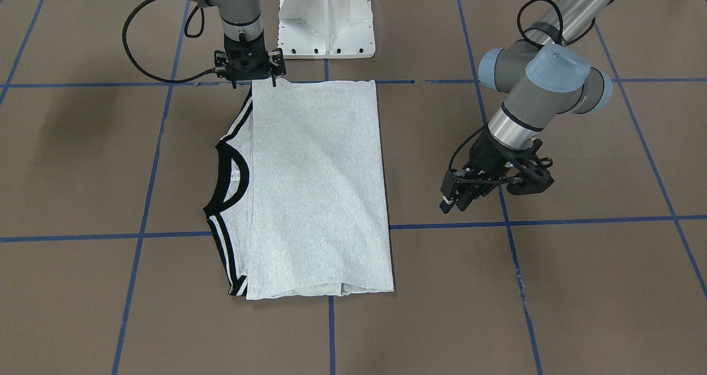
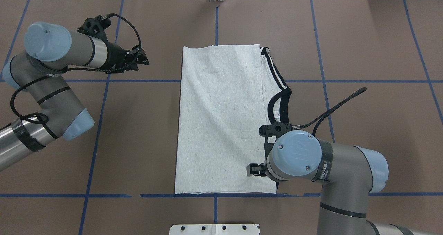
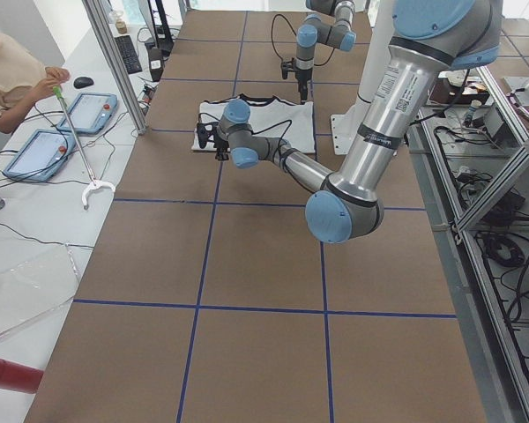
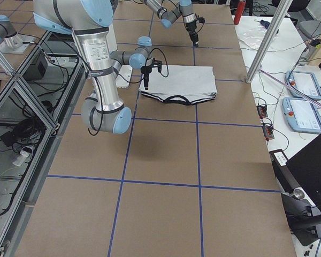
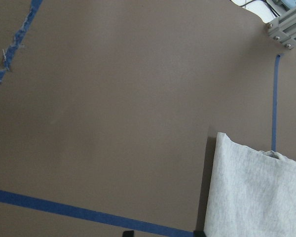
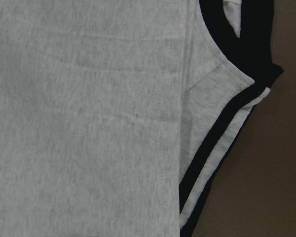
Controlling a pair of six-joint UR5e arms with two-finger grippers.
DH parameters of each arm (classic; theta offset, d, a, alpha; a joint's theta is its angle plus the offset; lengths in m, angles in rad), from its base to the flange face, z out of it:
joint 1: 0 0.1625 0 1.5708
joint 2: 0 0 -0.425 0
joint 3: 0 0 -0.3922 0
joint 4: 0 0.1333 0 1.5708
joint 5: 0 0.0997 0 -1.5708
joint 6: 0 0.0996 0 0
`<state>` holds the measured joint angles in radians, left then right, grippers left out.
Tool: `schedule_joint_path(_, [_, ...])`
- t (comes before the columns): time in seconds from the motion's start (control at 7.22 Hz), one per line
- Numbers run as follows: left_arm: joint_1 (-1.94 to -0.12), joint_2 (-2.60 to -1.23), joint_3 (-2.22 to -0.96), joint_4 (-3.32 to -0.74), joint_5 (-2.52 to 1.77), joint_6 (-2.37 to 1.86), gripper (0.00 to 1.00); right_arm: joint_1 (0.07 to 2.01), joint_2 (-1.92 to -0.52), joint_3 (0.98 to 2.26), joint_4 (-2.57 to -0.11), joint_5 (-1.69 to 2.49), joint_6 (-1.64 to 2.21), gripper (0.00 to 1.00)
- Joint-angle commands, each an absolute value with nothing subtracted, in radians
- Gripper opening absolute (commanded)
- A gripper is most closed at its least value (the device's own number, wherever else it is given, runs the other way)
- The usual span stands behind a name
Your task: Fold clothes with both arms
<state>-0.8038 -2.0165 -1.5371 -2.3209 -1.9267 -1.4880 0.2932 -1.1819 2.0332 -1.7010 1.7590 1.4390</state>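
I should turn my right gripper at an angle over the folded corner [image 1: 257, 84] before it pinches the corner, because its open fingers are in line with the T-shirt's short edge [image 1: 315, 82].
The grey T-shirt [image 1: 315, 187] [image 2: 221, 117] lies flat and folded into a long rectangle mid-table. Its black collar [image 1: 235, 179] and black double stripes [image 2: 275, 72] stick out along one long edge. My right gripper [image 1: 254, 82] hangs open over the shirt's corner nearest the robot base, a finger on either side of it. In the overhead view its own wrist [image 2: 254, 170] mostly hides it. The right wrist view shows grey cloth [image 6: 89, 123] and collar close below. My left gripper [image 1: 450, 204] [image 2: 143, 58] is open above bare table, well off the shirt's plain edge [image 5: 251, 192].
The white pedestal base [image 1: 326, 21] stands just behind the shirt. Blue tape lines [image 1: 143, 234] grid the brown tabletop. A person [image 3: 9, 70] sits beyond the table's far side near control tablets [image 3: 57, 132]. An aluminium post [image 4: 267, 43] stands at that edge.
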Motion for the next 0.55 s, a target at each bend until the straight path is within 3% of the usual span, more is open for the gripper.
schedule_joint_path(0.0, [-0.804,-2.017,-1.536,-2.321,-1.927,-1.485,0.5,0.282,-1.193,2.039,-1.606,1.703,1.932,1.0])
schedule_joint_path(0.42, [-0.802,-2.019,-1.537,-2.322,-1.925,-1.48,0.5,0.183,-1.213,2.037,-1.606,1.546,2.234,0.96])
